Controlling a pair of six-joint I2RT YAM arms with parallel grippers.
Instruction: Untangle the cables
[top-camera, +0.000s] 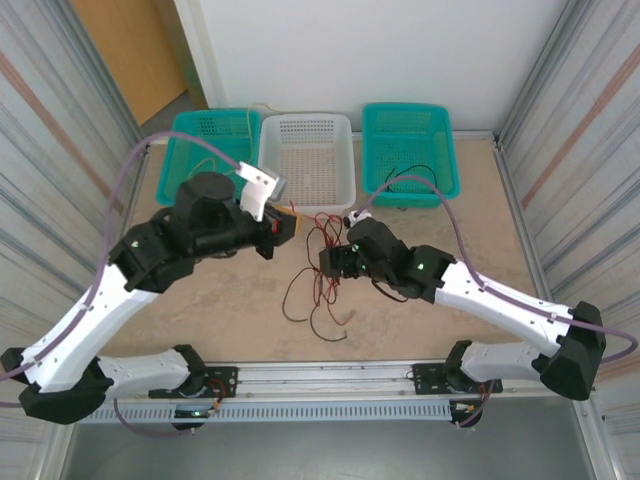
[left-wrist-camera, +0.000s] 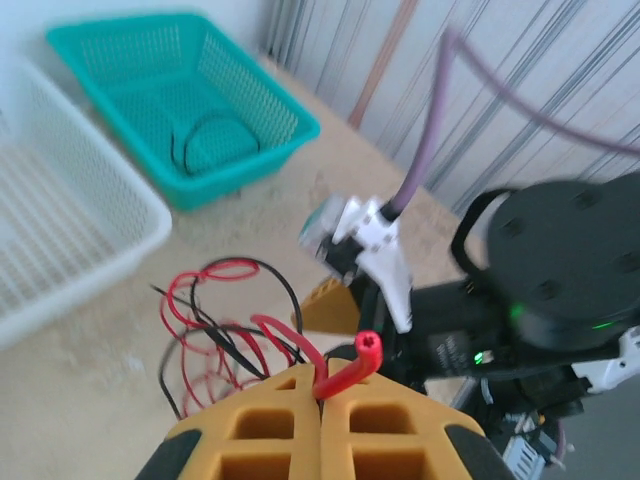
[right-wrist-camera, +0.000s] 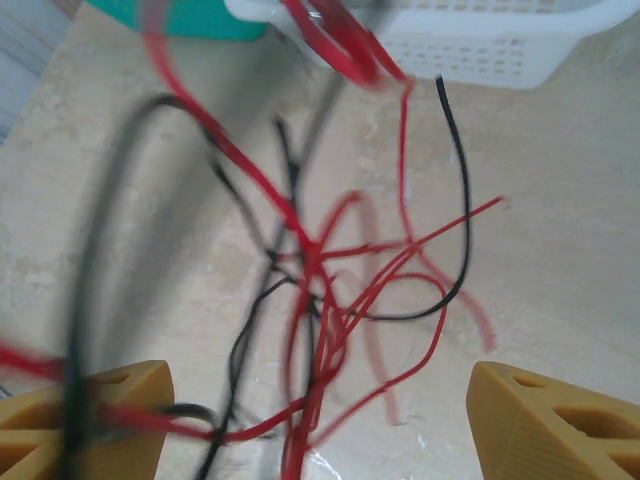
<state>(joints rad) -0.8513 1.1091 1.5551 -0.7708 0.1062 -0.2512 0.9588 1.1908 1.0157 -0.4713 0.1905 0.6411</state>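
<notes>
My left gripper has hold of a red cable's end, but red and black cable parts cross (right-wrist-camera: 318, 262) in the tangle. Next, my right gripper lifts red cable parts from the other side of the tangle.
The cables (top-camera: 318, 272) hang as a red and black tangle above the table between my two arms. My left gripper (left-wrist-camera: 322, 385) is shut on the end of a red cable (left-wrist-camera: 347, 375), which curls up from between the yellow fingers (left-wrist-camera: 270, 420). In the top view the left gripper (top-camera: 287, 227) sits just left of the tangle. My right gripper (right-wrist-camera: 320, 420) stands open over the tangle, with red and black strands (right-wrist-camera: 335, 290) running between its fingers (right-wrist-camera: 545, 425). Some strands cross in front of its left finger. From above, the right gripper (top-camera: 335, 262) is at the tangle's right side.
Three baskets stand along the far edge: a teal one (top-camera: 190, 130) holding a thin pale cable, a white one (top-camera: 306, 123), and a teal one (top-camera: 371, 150) holding a black cable (top-camera: 414, 172). Corrugated walls close in both sides.
</notes>
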